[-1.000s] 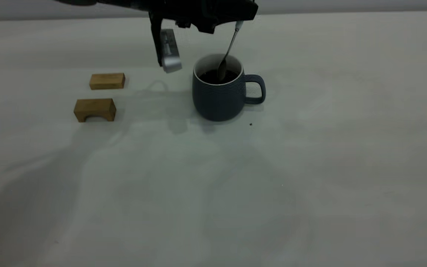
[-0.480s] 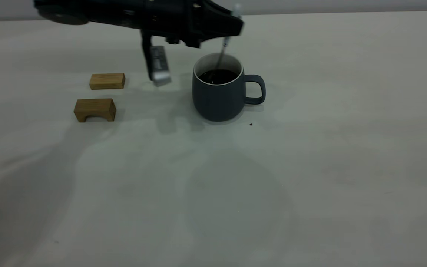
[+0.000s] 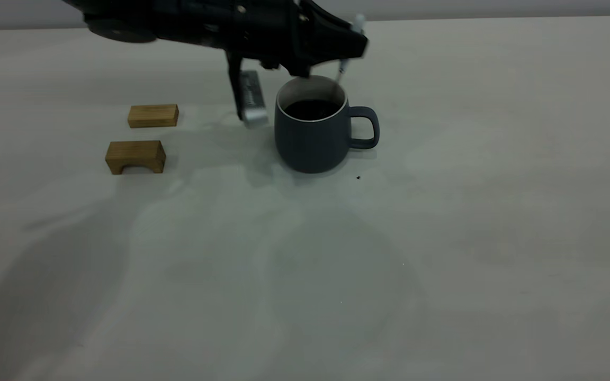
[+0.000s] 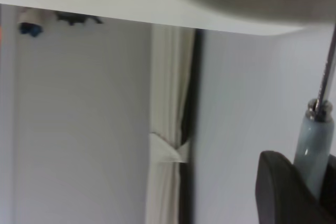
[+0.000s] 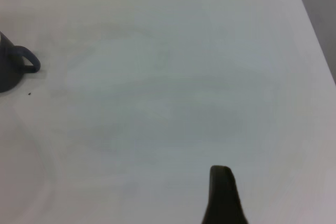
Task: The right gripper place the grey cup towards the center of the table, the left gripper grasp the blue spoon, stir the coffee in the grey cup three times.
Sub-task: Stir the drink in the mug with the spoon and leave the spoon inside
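The robot's left gripper should move the blue spoon back toward the middle of the coffee, because the spoon's neck is resting against the grey cup's far inner side.
The grey cup stands upright on the table, its handle turned to the right in the exterior view, with dark coffee inside. My left gripper hovers just above the cup's far rim, shut on the blue spoon. The spoon's pale handle pokes out above the gripper, and its neck slants down into the cup at the far right side, where the bowl is hidden. In the left wrist view the blue spoon is pinched against a black finger. Of my right gripper one dark finger shows, far from the grey cup.
Two tan wooden blocks lie left of the cup. A tiny dark speck sits in front of the handle. A silver piece of the left arm hangs close beside the cup's left wall.
The left gripper swung left and lower, then back right, carrying the spoon round inside the cup. The spoon's bowl, visible a second ago, is now hidden. The cup has stayed put.
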{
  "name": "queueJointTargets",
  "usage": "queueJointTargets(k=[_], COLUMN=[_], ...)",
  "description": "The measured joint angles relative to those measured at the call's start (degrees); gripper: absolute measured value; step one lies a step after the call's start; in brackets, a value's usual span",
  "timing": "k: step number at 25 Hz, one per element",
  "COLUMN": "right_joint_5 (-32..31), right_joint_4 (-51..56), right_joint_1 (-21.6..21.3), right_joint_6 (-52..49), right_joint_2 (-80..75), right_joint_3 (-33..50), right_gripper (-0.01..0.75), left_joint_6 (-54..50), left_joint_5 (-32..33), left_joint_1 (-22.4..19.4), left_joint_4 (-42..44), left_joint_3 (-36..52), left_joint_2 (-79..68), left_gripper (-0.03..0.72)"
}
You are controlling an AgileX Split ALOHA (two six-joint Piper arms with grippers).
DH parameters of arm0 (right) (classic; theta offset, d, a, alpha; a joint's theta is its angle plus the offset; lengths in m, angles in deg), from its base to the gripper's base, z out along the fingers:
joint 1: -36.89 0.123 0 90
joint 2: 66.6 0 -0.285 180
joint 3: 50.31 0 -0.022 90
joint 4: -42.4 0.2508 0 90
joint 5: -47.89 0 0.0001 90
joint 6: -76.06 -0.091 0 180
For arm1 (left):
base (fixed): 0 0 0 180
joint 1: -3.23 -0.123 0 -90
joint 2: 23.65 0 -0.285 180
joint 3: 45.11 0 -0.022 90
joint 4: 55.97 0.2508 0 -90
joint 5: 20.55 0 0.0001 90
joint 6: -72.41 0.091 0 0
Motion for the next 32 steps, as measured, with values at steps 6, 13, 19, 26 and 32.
queueJointTargets(k=[6,13,19,26,32], right_joint_5=[0.0,0.0,0.0,0.0,0.0], right_joint_4=[0.0,0.0,0.0,0.0,0.0], right_joint_1=[0.0,0.0,0.0,0.0,0.0], right_joint_6=[0.0,0.0,0.0,0.0,0.0], right_joint_2=[0.0,0.0,0.0,0.0,0.0], right_joint_3=[0.0,0.0,0.0,0.0,0.0], right_gripper=[0.580,0.580,0.580,0.580,0.580], left_joint_6=[-0.1,-0.2,0.0,0.1,0.1], left_joint_5=[4.4,8.8,6.0,3.8,8.9], left_joint_1=[0.5,-3.8,-4.7,-2.1,-1.5], left_joint_4=[2.1,3.8,0.7,0.0,3.2], left_joint_3=[0.3,2.7,2.6,1.0,1.0], left_joint_2=[0.0,0.0,0.0,-0.1,-0.1], left_gripper=[0.139,0.139,0.139,0.139,0.139])
